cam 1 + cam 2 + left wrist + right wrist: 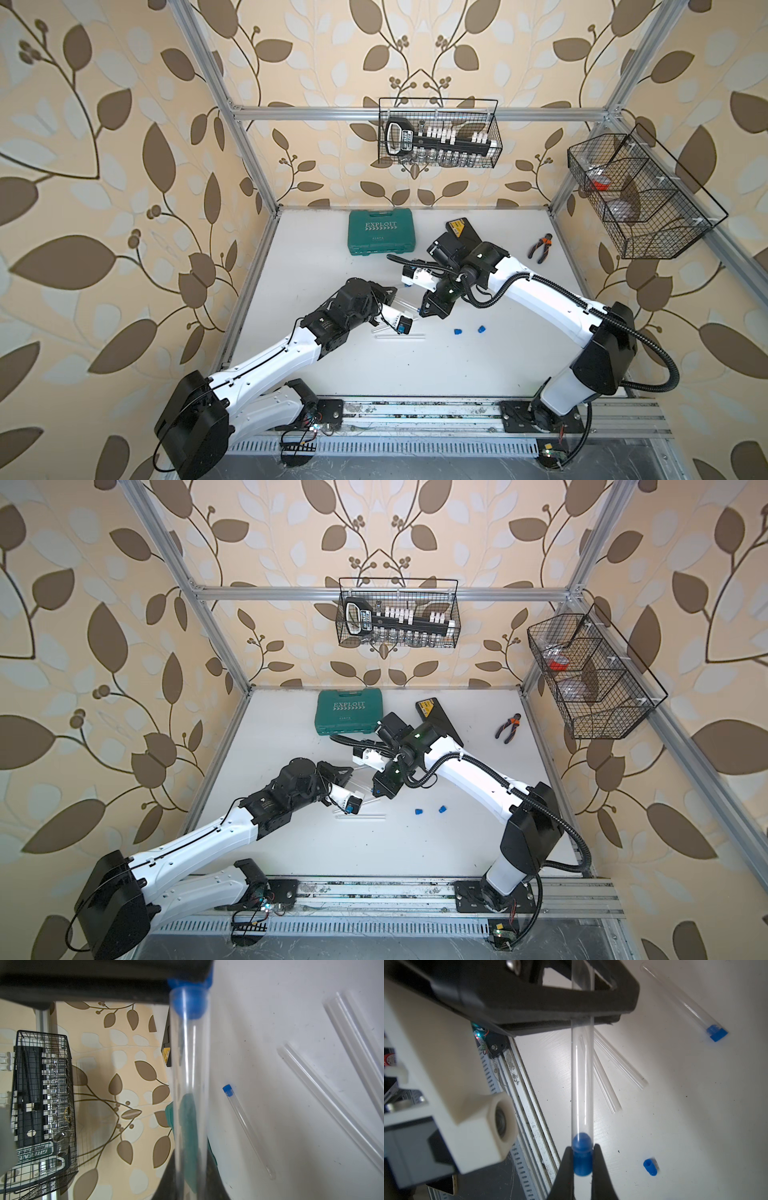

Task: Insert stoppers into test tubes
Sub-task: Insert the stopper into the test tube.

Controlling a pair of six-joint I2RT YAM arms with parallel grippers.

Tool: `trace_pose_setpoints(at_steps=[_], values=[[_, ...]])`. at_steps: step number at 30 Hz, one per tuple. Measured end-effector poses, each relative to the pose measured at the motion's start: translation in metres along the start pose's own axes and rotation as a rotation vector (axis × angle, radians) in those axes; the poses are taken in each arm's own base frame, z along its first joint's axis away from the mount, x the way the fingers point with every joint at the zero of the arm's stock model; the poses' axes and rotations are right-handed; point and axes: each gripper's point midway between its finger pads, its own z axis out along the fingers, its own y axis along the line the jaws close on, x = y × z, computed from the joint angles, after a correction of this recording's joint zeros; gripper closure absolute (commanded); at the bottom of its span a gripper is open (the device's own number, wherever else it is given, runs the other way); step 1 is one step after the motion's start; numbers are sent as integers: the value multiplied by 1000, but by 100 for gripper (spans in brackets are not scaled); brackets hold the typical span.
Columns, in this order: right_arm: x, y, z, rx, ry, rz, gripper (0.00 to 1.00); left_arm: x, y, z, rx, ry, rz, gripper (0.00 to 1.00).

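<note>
My right gripper is holding the blue stopper, which sits only a little way into the tube's opening point(190, 992). It should let go of the stopper, and my left gripper should tilt the tube up for a push.
My left gripper point(191, 1178) is shut on a clear test tube point(190, 1084), held off the table. My right gripper point(582, 1164) is shut on a blue stopper point(582, 1159) whose rounded end sits inside the tube's mouth. In a top view the two grippers meet mid-table, left gripper point(394, 296) and right gripper point(423, 311), with the tube bridging them. Another test tube point(685, 1001) with a stopper in it lies on the table. Two empty tubes point(618, 1059) point(604, 1086) lie beside it. Two loose stoppers point(457, 331) point(481, 328) rest on the white surface.
A green toolbox point(381, 237), a black and yellow device point(457, 227) and pliers point(541, 246) lie at the back of the table. Wire baskets hang on the back wall point(440, 133) and the right wall point(640, 191). The arm rail point(415, 411) runs along the front edge.
</note>
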Motion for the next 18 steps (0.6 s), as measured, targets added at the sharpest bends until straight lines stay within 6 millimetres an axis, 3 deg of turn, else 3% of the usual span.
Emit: trace_pose_setpoints(at_steps=[17, 18], values=[[-7, 4, 0, -25, -26, 89, 100, 0, 3, -7, -11, 0, 39, 100], [-7, 4, 0, -26, -26, 92, 93, 0, 3, -8, -12, 1, 41, 100]])
